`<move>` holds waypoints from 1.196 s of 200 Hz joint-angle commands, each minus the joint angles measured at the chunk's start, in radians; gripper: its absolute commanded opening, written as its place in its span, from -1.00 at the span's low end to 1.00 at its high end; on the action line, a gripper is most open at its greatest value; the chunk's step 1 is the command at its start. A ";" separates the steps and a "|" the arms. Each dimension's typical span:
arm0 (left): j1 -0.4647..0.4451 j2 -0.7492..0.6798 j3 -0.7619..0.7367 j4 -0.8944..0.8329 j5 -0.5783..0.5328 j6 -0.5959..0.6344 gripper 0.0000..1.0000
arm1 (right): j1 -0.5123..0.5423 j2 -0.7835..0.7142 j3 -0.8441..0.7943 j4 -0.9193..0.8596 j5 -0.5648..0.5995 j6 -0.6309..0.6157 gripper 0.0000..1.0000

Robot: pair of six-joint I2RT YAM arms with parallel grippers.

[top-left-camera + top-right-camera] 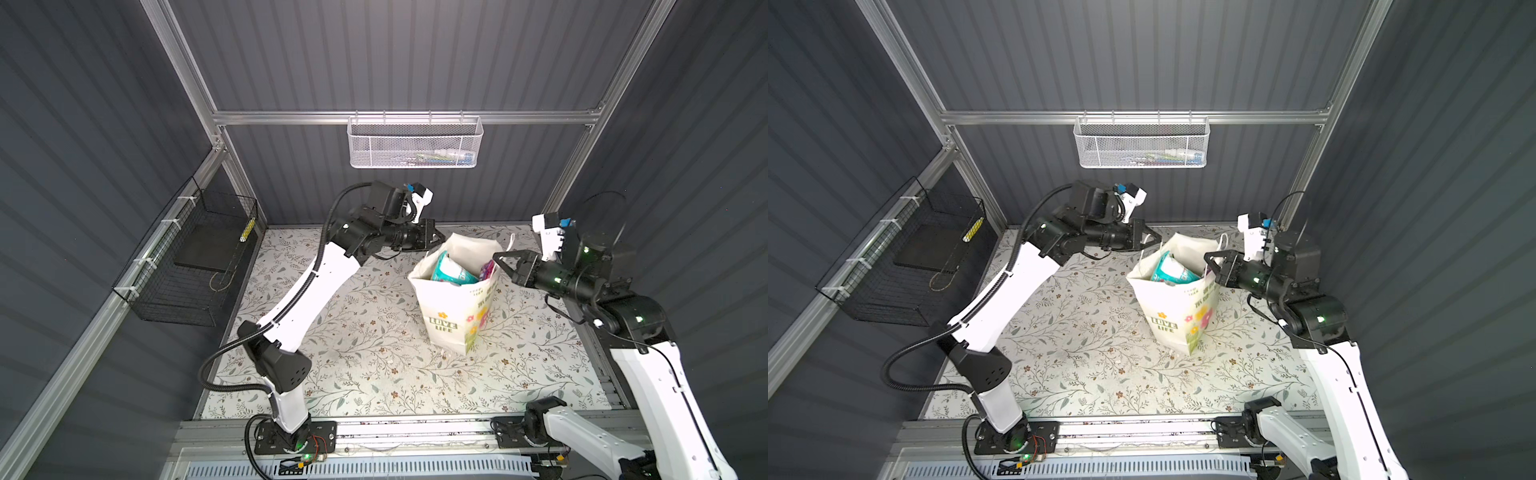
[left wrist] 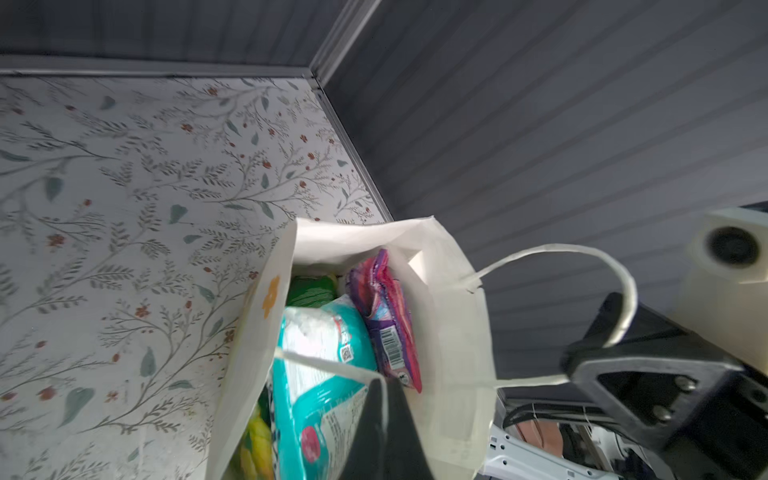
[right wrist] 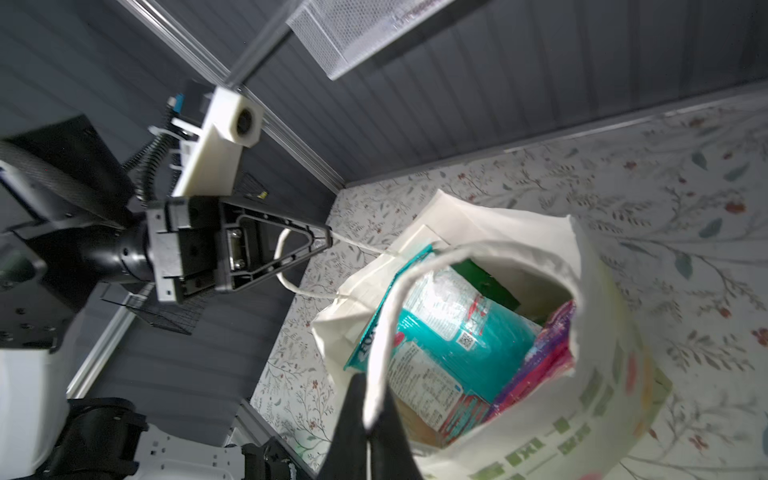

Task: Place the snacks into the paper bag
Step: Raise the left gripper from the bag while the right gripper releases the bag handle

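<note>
Next, my left gripper pulls the cord handle (image 1: pixel 1141 257) back and straightens the paper bag before opening, because the bag is crooked with a corner (image 1: pixel 465 350) toward the front.
The cream paper bag (image 1: pixel 455 309) (image 1: pixel 1177 309) hangs just above the floral table, mouth open. Inside it lie snacks: a teal packet (image 2: pixel 322 374) (image 3: pixel 469 328), a purple-pink packet (image 2: pixel 386 316) (image 3: pixel 544 357), a green packet (image 2: pixel 311 291) and a yellow one (image 2: pixel 257 440). My left gripper (image 1: pixel 441 239) (image 2: pixel 384 384) is at the bag's left rim, shut on a white cord handle (image 2: pixel 324 360). From the right side, my right gripper (image 1: pixel 496 257) (image 3: pixel 370 388) is shut on the other cord handle (image 3: pixel 399 291). No snack shows on the table.
A white mesh basket (image 1: pixel 415 143) hangs on the back rail above the bag. A black wire basket (image 1: pixel 187 266) is fixed to the left wall. The bag hangs near the table's middle, a little right of centre, clear of the grey walls.
</note>
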 commanded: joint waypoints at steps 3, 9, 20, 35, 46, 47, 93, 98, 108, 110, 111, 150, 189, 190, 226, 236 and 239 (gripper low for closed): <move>-0.003 -0.163 -0.050 0.031 -0.197 0.043 -1.00 | 0.016 0.023 0.015 0.190 -0.105 0.036 -1.00; 0.002 -0.179 -0.101 0.035 -0.216 0.041 -1.00 | 0.021 0.024 -0.022 0.215 -0.104 0.044 -1.00; 0.012 -0.210 -0.193 0.057 -0.234 0.034 -1.00 | 0.029 0.028 -0.092 0.265 -0.112 0.058 -1.00; 0.031 -0.262 -0.333 0.132 -0.238 0.015 -1.00 | 0.053 0.043 -0.174 0.335 -0.115 0.071 -1.00; 0.050 -0.278 -0.397 0.156 -0.237 0.003 -1.00 | 0.082 0.064 -0.194 0.337 -0.094 0.061 -1.00; 0.052 -0.279 -0.402 0.157 -0.236 0.003 -1.00 | 0.085 0.065 -0.196 0.336 -0.091 0.060 -1.00; 0.105 -0.346 -0.517 0.272 -0.092 -0.049 -1.00 | 0.126 0.123 -0.120 0.284 -0.037 0.059 -1.00; 0.105 -0.362 -0.523 0.278 -0.095 -0.050 -1.00 | 0.130 0.129 -0.101 0.278 -0.032 0.058 -1.00; 0.104 -0.398 -0.543 0.294 -0.102 -0.051 -1.00 | 0.132 0.147 -0.058 0.233 -0.033 0.058 -1.00; 0.105 -0.405 -0.548 0.300 -0.107 -0.051 -1.00 | 0.133 0.161 -0.050 0.226 -0.034 0.058 -1.00; 0.105 -0.408 -0.552 0.301 -0.109 -0.052 -1.00 | 0.134 0.164 -0.046 0.222 -0.034 0.058 -1.00; 0.105 -0.493 -0.693 0.364 -0.155 -0.070 -1.00 | 0.171 0.147 -0.128 0.223 0.017 0.038 -1.00; 0.105 -0.466 -0.800 0.361 -0.162 -0.071 -1.00 | 0.172 0.108 -0.284 0.267 0.034 0.054 -1.00; 0.105 -0.467 -0.802 0.362 -0.160 -0.072 -1.00 | 0.172 0.107 -0.286 0.267 0.034 0.054 -1.00; 0.105 -0.501 -0.807 0.392 -0.132 -0.078 -1.00 | 0.171 0.068 -0.279 0.243 0.064 0.046 -1.00; 0.105 -0.510 -0.811 0.390 -0.141 -0.072 -1.00 | 0.172 0.065 -0.277 0.237 0.068 0.046 -1.00; 0.105 -0.513 -0.812 0.386 -0.145 -0.071 -1.00 | 0.172 0.063 -0.277 0.235 0.070 0.047 -1.00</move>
